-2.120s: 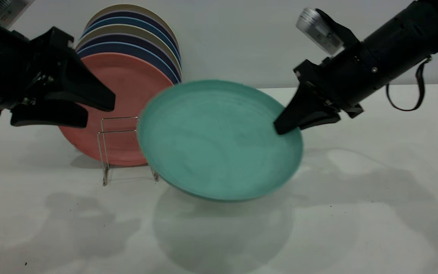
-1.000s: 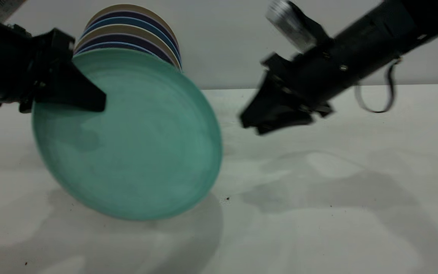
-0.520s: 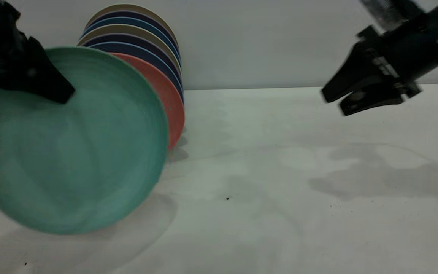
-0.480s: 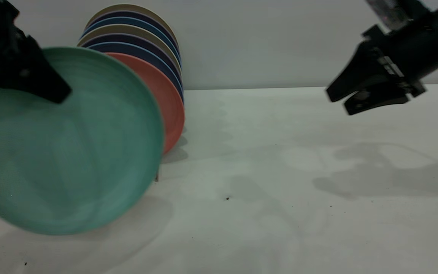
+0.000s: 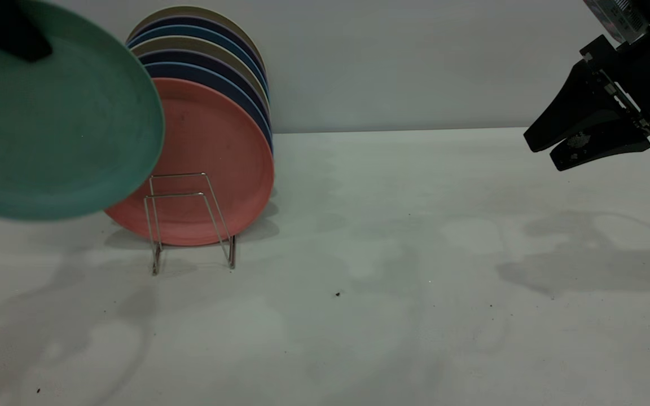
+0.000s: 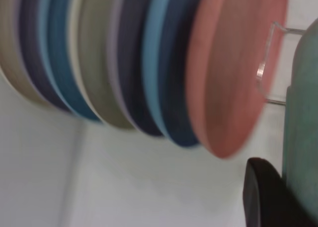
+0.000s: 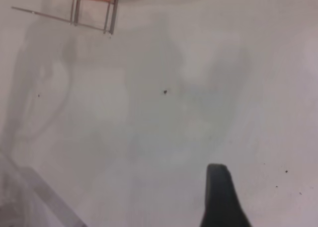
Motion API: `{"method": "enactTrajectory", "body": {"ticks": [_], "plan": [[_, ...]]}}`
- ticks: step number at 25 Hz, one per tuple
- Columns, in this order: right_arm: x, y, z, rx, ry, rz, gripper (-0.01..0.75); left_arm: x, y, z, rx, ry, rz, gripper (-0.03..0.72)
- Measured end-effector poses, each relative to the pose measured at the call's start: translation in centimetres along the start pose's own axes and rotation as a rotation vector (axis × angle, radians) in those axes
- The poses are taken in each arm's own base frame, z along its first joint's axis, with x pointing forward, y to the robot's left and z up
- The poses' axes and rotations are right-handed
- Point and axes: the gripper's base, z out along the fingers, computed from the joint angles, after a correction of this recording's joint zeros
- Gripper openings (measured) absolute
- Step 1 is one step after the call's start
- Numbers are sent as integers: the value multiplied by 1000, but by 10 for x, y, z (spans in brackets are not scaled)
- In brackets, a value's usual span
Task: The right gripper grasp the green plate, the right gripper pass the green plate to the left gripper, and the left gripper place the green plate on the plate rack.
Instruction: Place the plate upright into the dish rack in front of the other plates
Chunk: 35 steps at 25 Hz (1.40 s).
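Observation:
The green plate (image 5: pixel 65 135) is hanging too far to one side of the plate rack, so next my left gripper moves it back above the front wire loops (image 5: pixel 179 186) before lowering it.
The green plate (image 5: pixel 60 124) hangs tilted in the air at the upper left, in front of and above the plate rack (image 5: pixel 189 220). My left gripper (image 5: pixel 26 48) is shut on its upper rim, and one black finger lies across its face. In the left wrist view the green plate (image 6: pixel 304 117) fills the edge beside one finger (image 6: pixel 263 197), with the rack wire (image 6: pixel 271 63) just beyond. My right gripper (image 5: pixel 541 157) is open and holds nothing, raised over the table's far right. Only one of its fingers (image 7: pixel 218 197) shows in the right wrist view.
A salmon-pink plate (image 5: pixel 212 163) stands upright in the rack, with several dark blue and beige plates (image 5: pixel 212 62) lined up behind it against the wall. The two front wire loops hold nothing. The white table (image 5: pixel 415 270) stretches between the rack and the right gripper.
The right gripper let go of the green plate after the left gripper shut on it, then drew back to the right. The left gripper carried the plate left and up, uncovering the rack.

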Motion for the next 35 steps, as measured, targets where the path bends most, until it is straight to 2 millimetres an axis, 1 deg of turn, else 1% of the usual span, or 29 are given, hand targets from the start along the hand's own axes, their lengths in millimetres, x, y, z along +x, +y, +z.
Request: {"method": "enactTrajectory", "body": {"ticks": [2,4,8,11,14,20,26,30,35], "plan": [[0,0,0,0,0,1,494,-4,-1,0,8,-49,109,116],[0,0,0,1,-1,1,494,-10,-3,-1,20,-111,170,116],[0,0,0,1,-1,2,494,-23,-4,-3,14,-256,221,116],[0,0,0,1,-1,2,494,-28,-1,-5,-17,-311,227,116],[0,0,0,1,-1,3,494,-29,-1,-4,-22,-321,220,116],[0,0,0,1,-1,6,494,-25,0,12,-11,-301,195,116],[0,0,0,2,-1,6,494,-23,4,14,-54,-280,184,116],[0,0,0,2,-1,6,494,-22,3,18,-43,-278,180,116],[0,0,0,2,-2,6,494,-20,1,30,-17,-269,168,116]]}}
